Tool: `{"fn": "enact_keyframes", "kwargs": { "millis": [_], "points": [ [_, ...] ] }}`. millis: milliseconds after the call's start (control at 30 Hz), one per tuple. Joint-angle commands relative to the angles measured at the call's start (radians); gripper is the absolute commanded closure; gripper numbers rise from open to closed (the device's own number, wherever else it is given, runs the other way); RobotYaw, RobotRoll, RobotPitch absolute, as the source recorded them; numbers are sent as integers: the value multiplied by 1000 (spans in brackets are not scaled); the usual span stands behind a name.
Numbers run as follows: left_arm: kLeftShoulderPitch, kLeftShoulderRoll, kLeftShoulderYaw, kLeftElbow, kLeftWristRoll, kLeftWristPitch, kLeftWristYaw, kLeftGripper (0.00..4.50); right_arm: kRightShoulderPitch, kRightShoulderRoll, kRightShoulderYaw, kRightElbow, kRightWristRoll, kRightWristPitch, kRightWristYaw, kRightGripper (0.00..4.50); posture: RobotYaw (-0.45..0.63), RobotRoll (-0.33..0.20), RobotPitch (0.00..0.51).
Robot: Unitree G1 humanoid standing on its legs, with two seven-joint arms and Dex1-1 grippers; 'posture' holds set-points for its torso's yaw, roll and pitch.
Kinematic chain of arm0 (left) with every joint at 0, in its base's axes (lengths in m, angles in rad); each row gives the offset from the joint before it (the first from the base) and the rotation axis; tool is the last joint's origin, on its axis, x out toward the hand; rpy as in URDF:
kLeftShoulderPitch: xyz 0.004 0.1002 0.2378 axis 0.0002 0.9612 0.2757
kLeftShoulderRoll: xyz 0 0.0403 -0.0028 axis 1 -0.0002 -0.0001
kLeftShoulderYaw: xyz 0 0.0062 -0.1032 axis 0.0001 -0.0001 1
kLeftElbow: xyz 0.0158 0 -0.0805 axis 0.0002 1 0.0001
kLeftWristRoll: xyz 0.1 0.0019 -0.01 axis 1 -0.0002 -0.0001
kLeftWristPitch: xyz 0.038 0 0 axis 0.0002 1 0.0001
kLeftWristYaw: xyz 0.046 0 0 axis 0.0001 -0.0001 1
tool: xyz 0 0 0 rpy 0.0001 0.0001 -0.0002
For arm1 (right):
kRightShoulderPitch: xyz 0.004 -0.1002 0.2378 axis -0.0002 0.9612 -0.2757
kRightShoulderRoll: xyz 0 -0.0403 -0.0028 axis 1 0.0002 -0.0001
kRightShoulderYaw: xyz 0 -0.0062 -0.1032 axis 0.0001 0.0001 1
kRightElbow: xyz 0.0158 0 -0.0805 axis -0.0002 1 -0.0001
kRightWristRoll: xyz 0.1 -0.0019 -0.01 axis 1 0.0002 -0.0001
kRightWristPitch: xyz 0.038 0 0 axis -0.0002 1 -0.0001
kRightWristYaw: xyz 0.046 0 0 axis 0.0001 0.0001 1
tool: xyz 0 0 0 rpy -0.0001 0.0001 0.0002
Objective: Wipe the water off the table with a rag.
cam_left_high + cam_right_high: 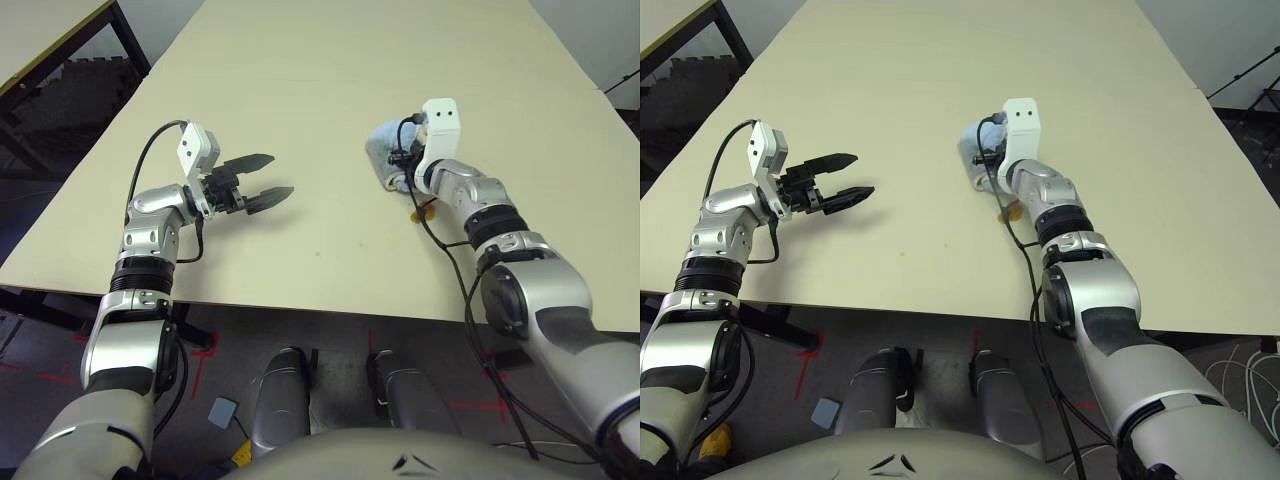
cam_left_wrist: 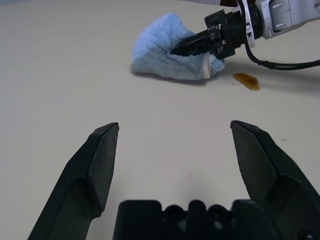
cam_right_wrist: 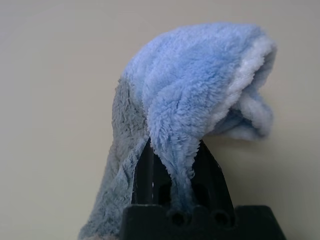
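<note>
Next, my right gripper carries the rag (image 1: 382, 158) to the right past the water (image 1: 1012, 213) and sweeps left across it, because the rag is beyond the amber water by my right gripper's wrist.
On the cream table (image 1: 330, 80), my right gripper (image 2: 186, 46) is shut on the light blue rag (image 1: 383, 150), which is bunched up and rests on the tabletop right of centre. A fold of the rag (image 3: 195, 90) is pinched between the two black fingers (image 3: 145, 172). A small amber blotch of liquid (image 2: 247, 80) (image 1: 424, 212) lies on the table just beside the rag, on its near side next to my right wrist. My left gripper (image 1: 270, 178) hovers open over the left part of the table, well apart from the rag, with nothing between its fingers (image 2: 102, 160).
A yellow-edged table with a black frame (image 1: 50, 40) stands at the far left. The tabletop's front edge (image 1: 300, 305) runs just below both forearms. A black cable (image 1: 450, 255) hangs along my right arm. A tiny brown speck (image 1: 903, 252) sits between the arms.
</note>
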Motion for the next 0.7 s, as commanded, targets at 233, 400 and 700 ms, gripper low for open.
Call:
{"fn": "enact_keyframes", "kwargs": {
  "millis": [233,400,700],
  "points": [
    [-28,-3,-15,43,20,-17,-12,0,-43,-118,-88,43,22,-61,-49,4447,-209,0,128],
    [-43,-9,-27,60,22,-20,-38,0,-65,-193,-113,3,42,-5,30,4447,-224,0,136],
    [-60,-8,-39,74,18,-7,-91,0,-17,-403,-91,-195,41,192,225,4447,-246,0,144]
  ]
}}
